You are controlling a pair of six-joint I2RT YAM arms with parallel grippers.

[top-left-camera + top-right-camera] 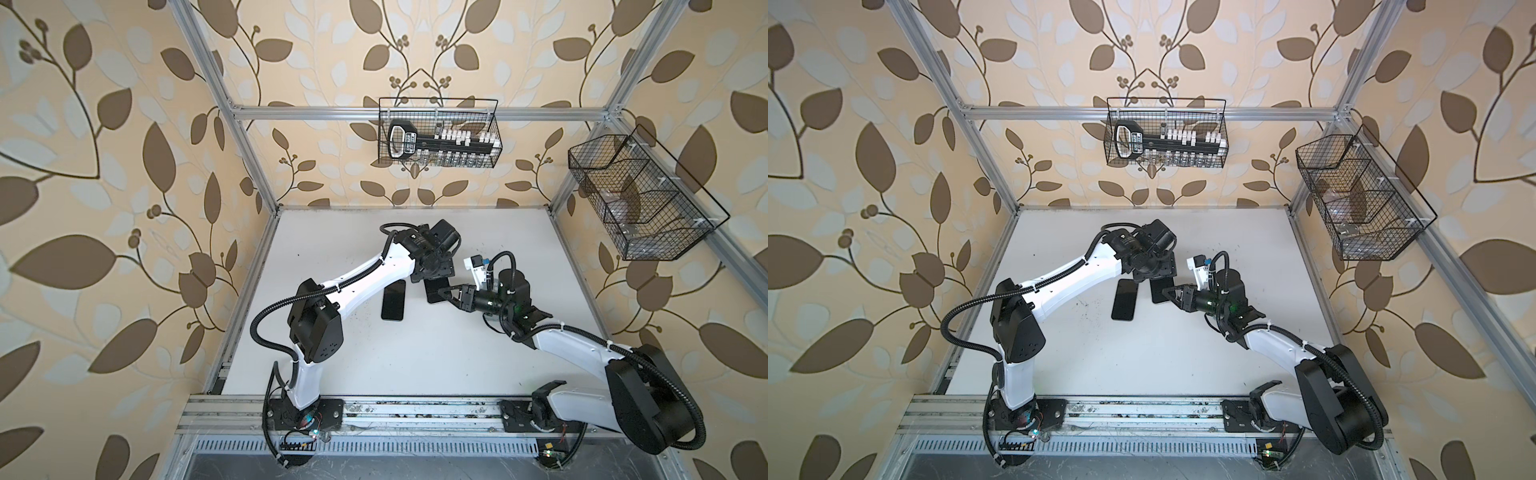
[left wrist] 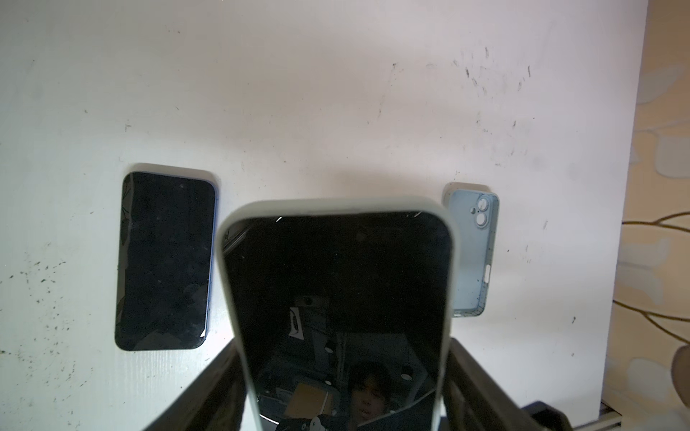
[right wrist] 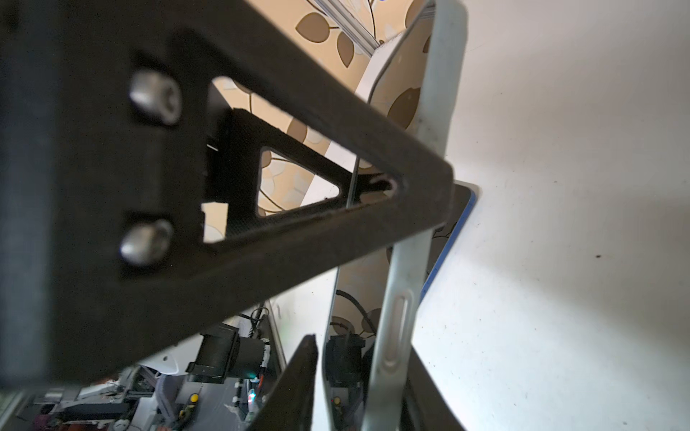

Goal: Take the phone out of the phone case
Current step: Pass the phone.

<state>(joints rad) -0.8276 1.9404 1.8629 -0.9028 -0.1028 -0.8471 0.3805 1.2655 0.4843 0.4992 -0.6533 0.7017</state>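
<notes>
My left gripper needs to open, back away and take hold of the long edge [image 2: 228, 265] opposite my right gripper, because my left gripper is clamping the phone case across both long sides [image 2: 445, 309].
The phone [image 2: 336, 298], black screen up, sits in a pale grey phone case [image 2: 336, 206]. My left gripper [image 2: 341, 347] is shut on the case's two long sides and holds it tilted above the white table [image 1: 415, 353]; in both top views it shows under the left wrist [image 1: 434, 293] [image 1: 1158, 293]. My right gripper [image 3: 362, 347] [image 1: 451, 291] straddles the cased phone's thickness. One of its fingers [image 3: 298, 373] is by the screen [image 3: 351, 298], the other behind the case edge [image 3: 399, 321]. A thin gap shows on the screen side.
A bare black phone [image 2: 166, 261] [image 1: 393, 300] with a blue rim lies flat beside the held one. An empty light blue case [image 2: 472, 253] lies on its other side. Two wire baskets [image 1: 438, 133] [image 1: 640, 195] hang on the frame.
</notes>
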